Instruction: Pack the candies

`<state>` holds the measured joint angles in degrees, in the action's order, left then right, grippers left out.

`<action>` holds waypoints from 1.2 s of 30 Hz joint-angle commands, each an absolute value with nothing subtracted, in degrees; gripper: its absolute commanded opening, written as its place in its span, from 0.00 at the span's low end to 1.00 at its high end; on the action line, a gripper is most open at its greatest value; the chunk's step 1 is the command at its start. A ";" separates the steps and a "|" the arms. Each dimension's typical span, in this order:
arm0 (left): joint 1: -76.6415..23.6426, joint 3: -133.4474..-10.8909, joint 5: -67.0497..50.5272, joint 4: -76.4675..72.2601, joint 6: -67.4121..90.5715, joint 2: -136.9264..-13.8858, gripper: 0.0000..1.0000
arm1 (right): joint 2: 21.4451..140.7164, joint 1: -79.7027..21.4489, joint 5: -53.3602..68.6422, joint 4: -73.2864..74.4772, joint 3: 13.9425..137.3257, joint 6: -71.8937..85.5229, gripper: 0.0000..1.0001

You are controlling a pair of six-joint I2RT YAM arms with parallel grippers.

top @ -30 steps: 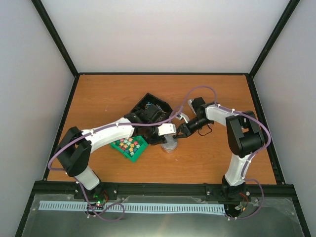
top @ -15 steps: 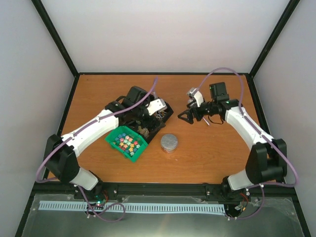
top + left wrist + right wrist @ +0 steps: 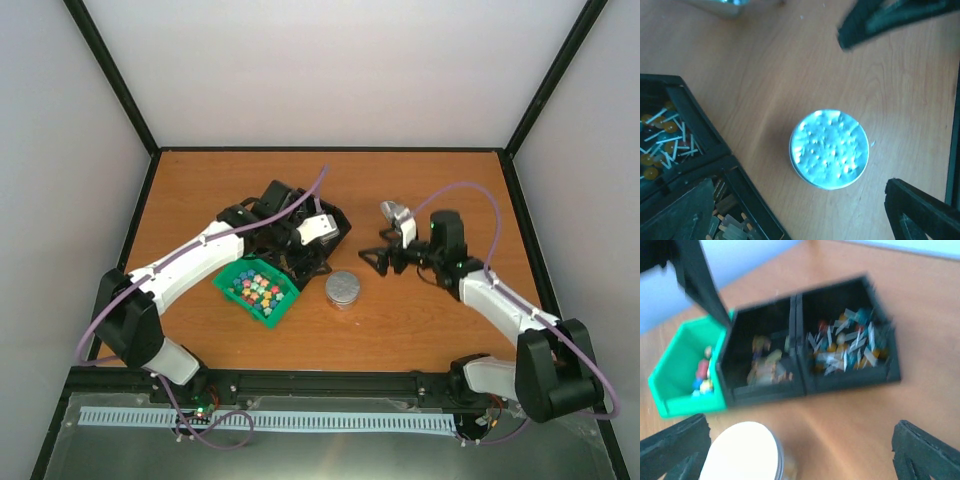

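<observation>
I should keep the tin's side still with my right gripper before my left gripper works at the tin's lid, because the round lidded tin stands loose with both grippers off it.
The candies lie in a black two-part bin: mixed blue, white and orange ones in one part, brownish ones in the other. More colourful sweets fill the green bin. A round lidded tin stands on the table. My left gripper hangs open at the black bin's near edge, left of the tin. My right gripper is open above and right of the tin, holding nothing.
The green bin touches the black bin's left side. Both arms reach in over the orange table, their grippers apart, one at the black bin and one off to the right of the tin. Black frame rails border the table.
Both grippers, which met over the tin a second ago, have opened wide and drawn apart. The left one went back over the black bin, the right one out to the right. The tin stayed put.
</observation>
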<state>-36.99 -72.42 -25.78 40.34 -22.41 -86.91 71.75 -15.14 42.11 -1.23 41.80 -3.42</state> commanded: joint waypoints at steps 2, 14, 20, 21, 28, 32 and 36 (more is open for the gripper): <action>-38.36 -69.10 -25.65 40.16 -28.02 -87.04 0.86 | 67.49 -17.79 42.32 -17.88 26.95 -2.97 1.00; -46.71 -66.66 -16.31 32.49 -30.50 -92.09 0.44 | 71.15 -19.64 45.61 -15.27 25.54 -7.98 0.98; -48.39 -65.22 -13.68 31.78 -33.87 -96.42 0.33 | 73.12 -19.68 45.62 -14.38 25.59 -7.90 0.89; -48.57 -65.00 -12.83 31.69 -34.36 -97.21 0.32 | 73.89 -19.69 45.86 -14.26 25.69 -7.71 0.85; -48.69 -64.01 -10.15 33.51 -36.11 -96.98 0.28 | 73.15 -19.69 46.89 -15.92 24.51 -8.00 0.80; -47.52 -68.48 -14.05 36.63 -32.83 -95.07 0.37 | 73.89 -20.12 46.76 -18.25 23.76 -7.97 0.90; -43.45 -73.00 -19.96 39.26 -28.53 -93.78 0.58 | 74.70 -21.40 46.38 -21.03 21.69 -11.94 0.97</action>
<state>-46.87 -67.57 -14.59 35.70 -32.12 -96.47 74.19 -19.94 46.13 -16.23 23.88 -8.12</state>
